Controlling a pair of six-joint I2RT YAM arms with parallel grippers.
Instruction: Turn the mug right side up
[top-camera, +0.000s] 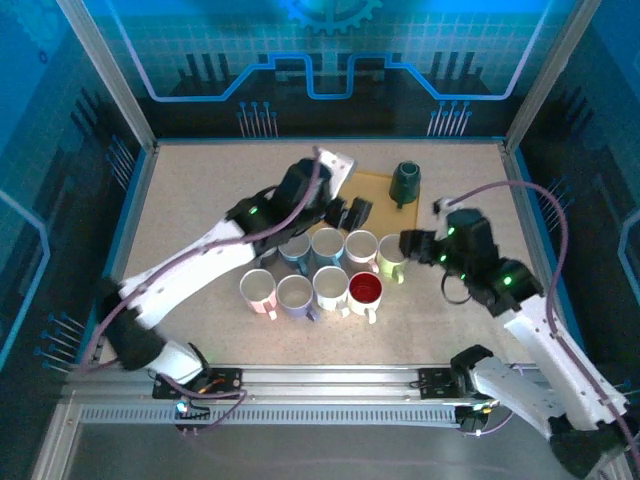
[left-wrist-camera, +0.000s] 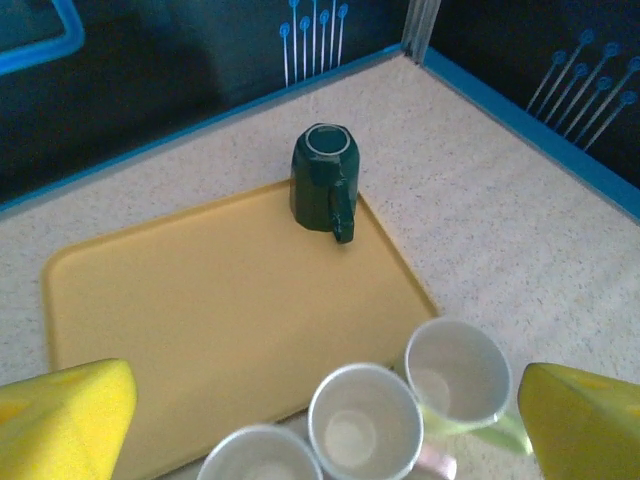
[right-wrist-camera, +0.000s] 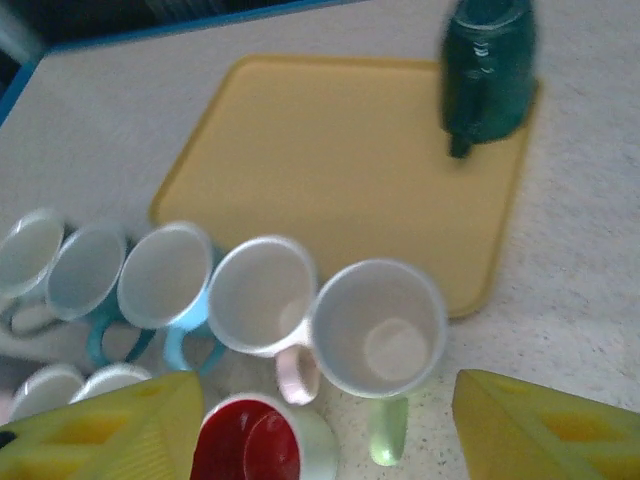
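The dark green mug's handle (left-wrist-camera: 342, 212) points toward the left gripper and leaves the mug's sides free, so the robot should keep reaching until the left gripper's fingers surround its body (top-camera: 404, 184).
A dark green mug (top-camera: 406, 183) stands upside down, base up, on the right end of the yellow tray (top-camera: 372, 186). The left wrist view shows this mug (left-wrist-camera: 325, 185) on the tray's (left-wrist-camera: 220, 300) far corner, handle towards the camera. My left gripper (top-camera: 350, 212) hovers open over the tray's near edge, its yellow fingers (left-wrist-camera: 60, 420) wide apart and holding nothing. My right gripper (top-camera: 410, 245) is part-open well above an upright light green mug (right-wrist-camera: 380, 330) without touching it. The dark green mug (right-wrist-camera: 488, 70) sits well beyond it.
Several upright mugs cluster in two rows in front of the tray, among them a red-lined one (top-camera: 364, 290), a pink-handled one (right-wrist-camera: 262, 295) and blue ones (right-wrist-camera: 165, 275). The enclosure's back wall and blue table rim (left-wrist-camera: 520, 110) lie behind the tray.
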